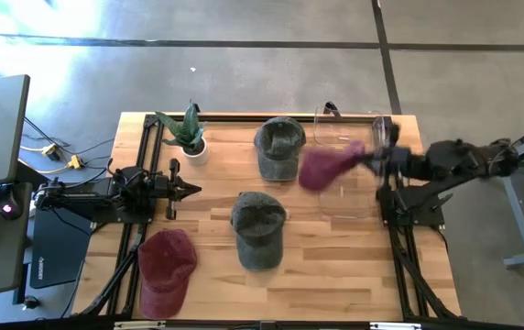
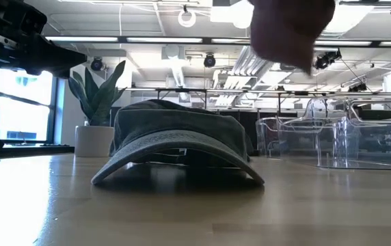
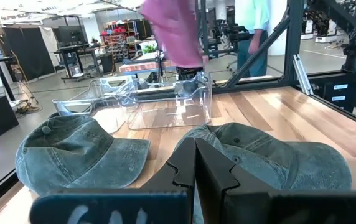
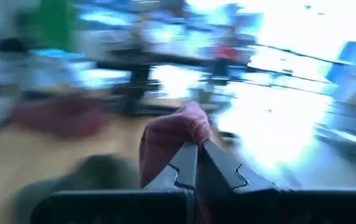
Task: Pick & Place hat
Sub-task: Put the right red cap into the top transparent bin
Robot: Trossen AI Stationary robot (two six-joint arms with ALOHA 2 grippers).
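I keep moving my right gripper over the far clear bin (image 1: 341, 130), then lower the maroon hat (image 1: 326, 169) and let it go inside, because the hat is up above the rims and that bin is empty.
A maroon hat (image 1: 324, 168) hangs in the air over the clear bin (image 1: 354, 197) at the table's right side, with my right gripper (image 1: 366, 157) shut on it. It also shows blurred at the top of the low view (image 2: 288, 31) and in the left wrist view (image 3: 175, 31). Two green hats rest brim-down on the table, one at the far middle (image 1: 278, 147) and one at the centre (image 1: 259, 229). A red hat (image 1: 166, 266) lies near the front left. My left gripper (image 1: 191, 190) waits shut at the left, touching nothing. My right gripper pinches a bunched fold of the maroon hat's cloth (image 4: 189, 127) between its two fingertips. The fingers come about level from the table's right side. The hat droops from the fingers toward the left, lifted clear of table and bin.
A potted plant (image 1: 189, 133) stands at the far left of the table. Clear plastic bins (image 2: 359, 133) take up the right side. Bare wood lies in front of the centre green hat and toward the front right. A person (image 3: 256, 22) stands beyond the table.
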